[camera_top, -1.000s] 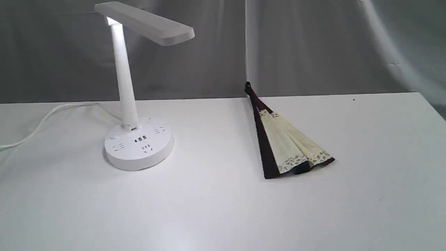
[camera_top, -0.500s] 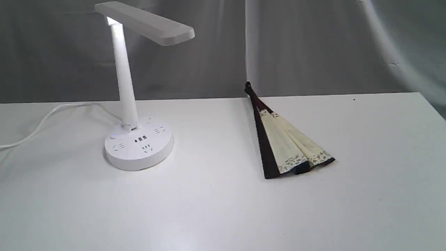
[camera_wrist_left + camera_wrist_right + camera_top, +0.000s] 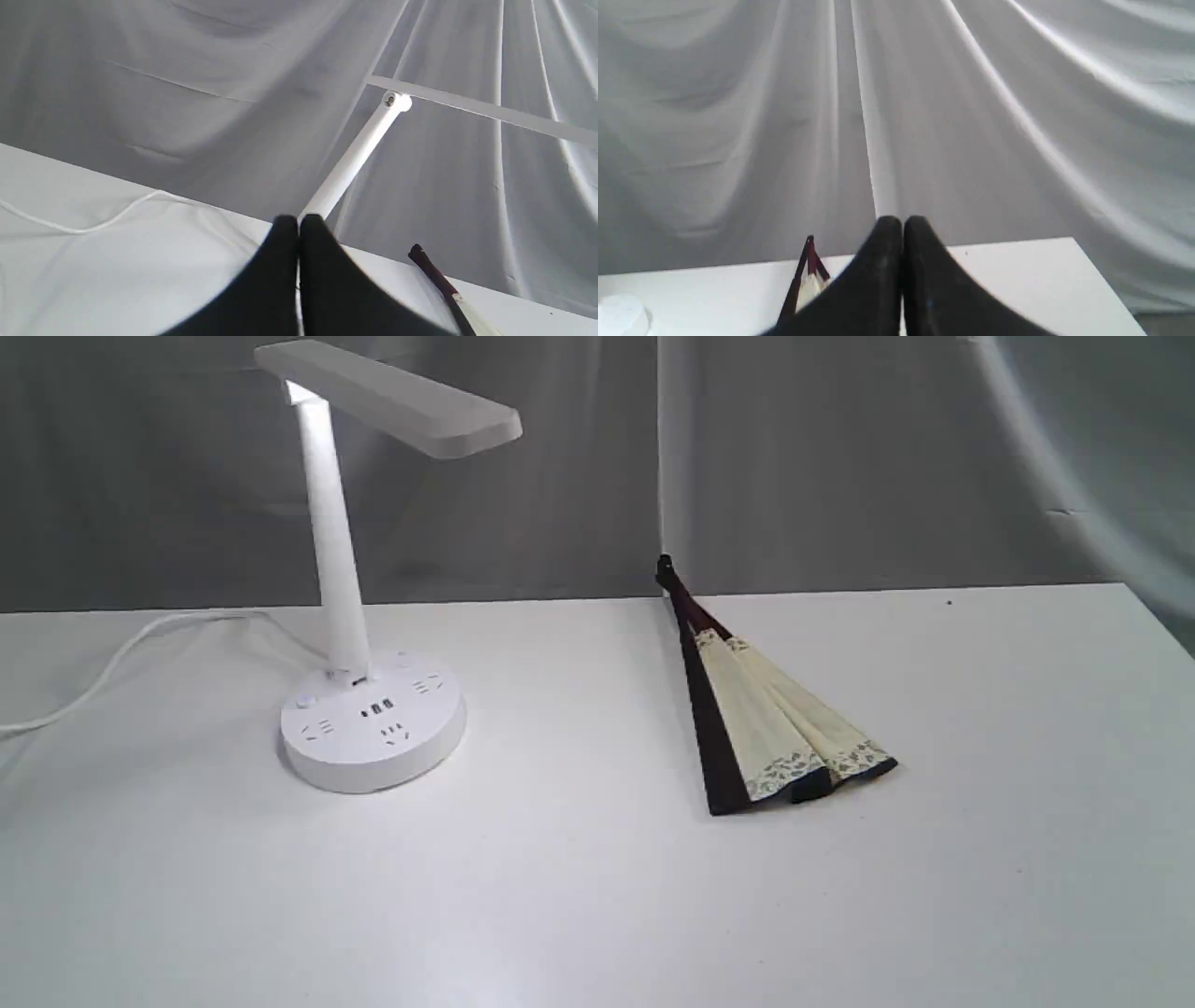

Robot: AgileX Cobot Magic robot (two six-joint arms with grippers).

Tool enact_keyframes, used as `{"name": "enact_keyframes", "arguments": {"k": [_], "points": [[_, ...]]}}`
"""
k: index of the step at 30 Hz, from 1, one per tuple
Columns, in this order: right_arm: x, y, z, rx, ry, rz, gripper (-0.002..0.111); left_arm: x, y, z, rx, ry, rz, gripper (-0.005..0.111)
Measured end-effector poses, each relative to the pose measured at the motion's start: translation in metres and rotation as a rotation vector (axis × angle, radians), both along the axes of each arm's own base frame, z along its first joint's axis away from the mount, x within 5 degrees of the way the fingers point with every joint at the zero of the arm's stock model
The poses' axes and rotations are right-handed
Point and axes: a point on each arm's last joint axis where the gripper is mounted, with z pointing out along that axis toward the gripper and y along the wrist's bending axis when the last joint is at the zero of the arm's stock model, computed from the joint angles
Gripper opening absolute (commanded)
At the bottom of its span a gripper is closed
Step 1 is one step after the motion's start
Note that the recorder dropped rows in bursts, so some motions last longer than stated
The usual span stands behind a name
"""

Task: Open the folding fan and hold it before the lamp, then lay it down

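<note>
I should first drag the wide end (image 3: 826, 766) closer with my right gripper, swinging the pivot toward my left gripper: the fan's pivot end (image 3: 666, 569) faces the table's far edge.
The folding fan (image 3: 761, 719) lies partly spread on the white table, right of centre, its dark maroon guard toward the left and its pivot end pointing to the back. The white lamp (image 3: 373, 719) stands at the left with its flat head (image 3: 392, 397) overhead. Neither arm shows in the exterior view. In the left wrist view my left gripper (image 3: 298, 224) is shut and empty, with the lamp stem (image 3: 350, 158) and the fan's pivot end (image 3: 432, 270) beyond it. In the right wrist view my right gripper (image 3: 902, 225) is shut and empty, the fan (image 3: 808, 275) beside it.
The lamp's white cord (image 3: 121, 658) runs along the table (image 3: 560, 896) and out of the picture's left side. A grey cloth backdrop (image 3: 840, 457) hangs behind the table's far edge. The table's right edge (image 3: 1158, 621) slants near the frame's right side.
</note>
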Motion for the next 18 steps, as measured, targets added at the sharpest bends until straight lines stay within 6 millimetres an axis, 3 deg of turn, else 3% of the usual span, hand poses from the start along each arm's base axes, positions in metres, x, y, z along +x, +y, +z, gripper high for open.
{"name": "enact_keyframes", "arguments": {"k": [13, 18], "points": [[0.065, 0.001, 0.018, -0.074, 0.411, 0.033, 0.000, -0.025, -0.002, 0.048, -0.064, -0.089, -0.034, 0.000], [0.088, 0.001, 0.024, -0.076, 0.476, 0.038, 0.000, -0.016, -0.002, 0.059, -0.065, -0.043, -0.035, 0.000]]}}
